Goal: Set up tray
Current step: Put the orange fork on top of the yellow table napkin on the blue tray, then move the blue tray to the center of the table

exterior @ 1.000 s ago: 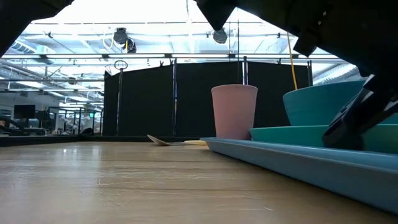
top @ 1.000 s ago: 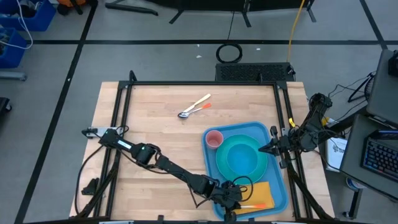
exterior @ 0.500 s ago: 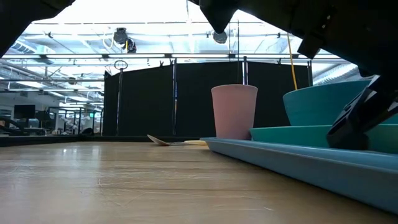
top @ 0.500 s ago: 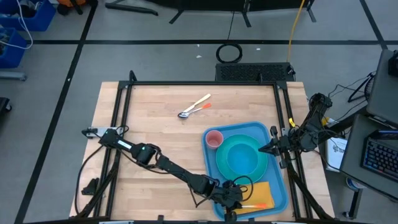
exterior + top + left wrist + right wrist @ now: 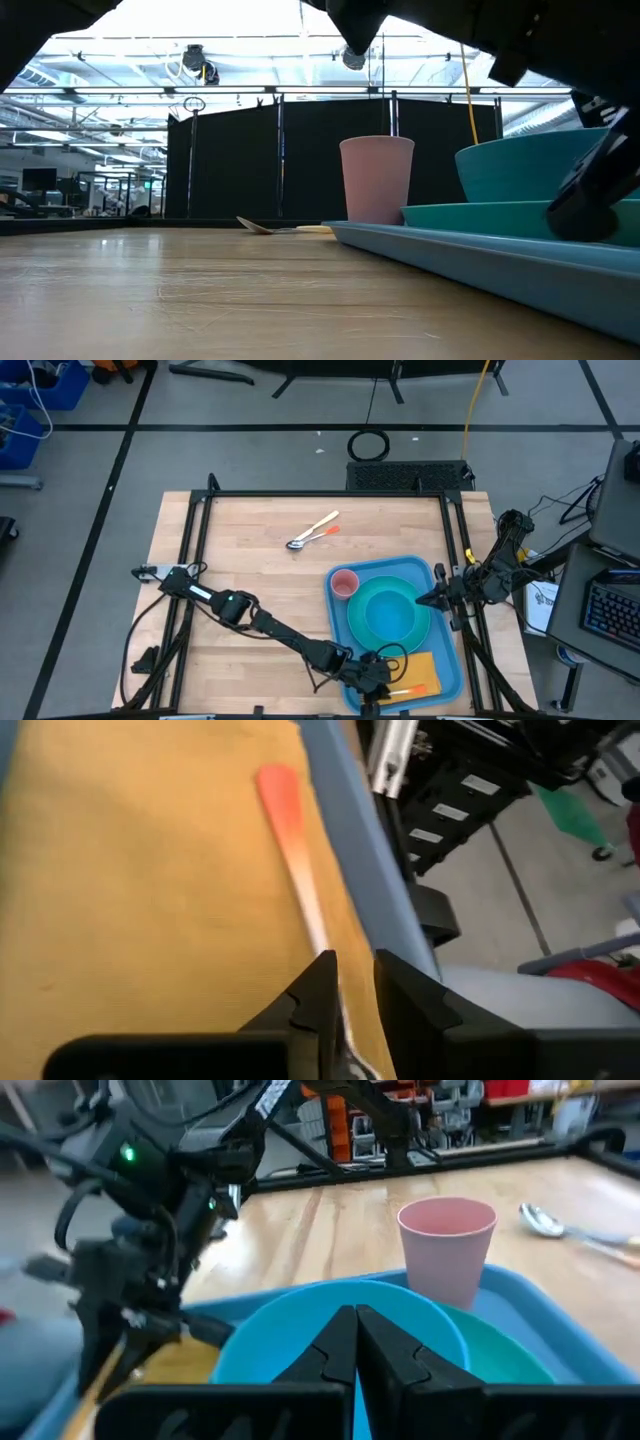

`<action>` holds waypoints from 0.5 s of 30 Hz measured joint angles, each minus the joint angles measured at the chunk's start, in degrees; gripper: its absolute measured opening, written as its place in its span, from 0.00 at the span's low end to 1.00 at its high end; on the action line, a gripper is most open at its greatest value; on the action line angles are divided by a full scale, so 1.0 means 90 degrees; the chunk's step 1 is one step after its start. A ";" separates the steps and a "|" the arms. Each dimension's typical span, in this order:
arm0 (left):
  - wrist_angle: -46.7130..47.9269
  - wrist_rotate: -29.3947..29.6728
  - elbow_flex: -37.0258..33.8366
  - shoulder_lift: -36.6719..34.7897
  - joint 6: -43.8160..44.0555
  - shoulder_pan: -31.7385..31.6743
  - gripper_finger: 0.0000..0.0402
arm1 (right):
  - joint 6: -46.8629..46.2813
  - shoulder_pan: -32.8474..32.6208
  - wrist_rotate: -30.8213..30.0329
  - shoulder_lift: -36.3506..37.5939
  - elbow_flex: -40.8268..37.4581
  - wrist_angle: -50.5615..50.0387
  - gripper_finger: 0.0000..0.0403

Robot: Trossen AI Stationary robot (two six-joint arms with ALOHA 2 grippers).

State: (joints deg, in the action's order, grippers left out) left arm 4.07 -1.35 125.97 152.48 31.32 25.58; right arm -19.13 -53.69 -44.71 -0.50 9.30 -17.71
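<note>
The blue tray is close to the black rail, so next I bring my right gripper down outside the tray's rim and push the tray toward the middle.
The blue tray (image 5: 424, 566) lies flat on the table's right near part. It carries a pink cup (image 5: 344, 583), a turquoise bowl (image 5: 388, 610) on a plate, and a yellow-orange napkin (image 5: 418, 668) at its near end. An orange-handled utensil (image 5: 408, 690) lies flat on the napkin. My left gripper (image 5: 378, 682) is low over the napkin, its fingers a little apart on either side of the utensil's shaft (image 5: 322, 935). My right gripper (image 5: 420, 599) is shut and hovers at the tray's right rim, pointing at the bowl (image 5: 300, 1330). My left gripper (image 5: 355, 970) comes slanting down along the utensil, with the pale shaft (image 5: 318, 925) running between its two fingers near the head end. The shaft lies close to one fingertip (image 5: 318, 982), with napkin showing beside the other. I cannot tell whether a finger touches it.
A spoon and a second orange-handled utensil (image 5: 312, 532) lie together on the bare wood toward the far edge. Black frame rails (image 5: 200, 560) run along the table's left and right sides. The wood left of the tray (image 5: 250, 570) is bare.
My left gripper has shifted a little toward the table's right edge, staying low over the napkin. The utensil, the tray and the dishes lie as before.
</note>
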 joint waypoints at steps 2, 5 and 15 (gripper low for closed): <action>-0.0051 -0.0020 -0.0005 -0.0042 -0.0087 0.0000 0.18 | -0.0251 -0.0001 -0.0005 -0.0002 -0.0016 0.0222 0.00; -0.0012 -0.0025 -0.0009 -0.0228 -0.0252 -0.0008 0.18 | -0.0433 0.0002 -0.0008 -0.0016 -0.0032 0.0939 0.00; 0.1388 0.0921 -0.0007 -0.1056 -0.1105 0.0077 0.17 | -0.0295 0.0007 -0.0479 -0.0111 -0.0019 0.1945 0.00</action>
State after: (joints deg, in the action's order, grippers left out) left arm 16.56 6.95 125.91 142.97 21.38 26.27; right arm -21.78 -53.63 -49.02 -1.49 9.13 -0.20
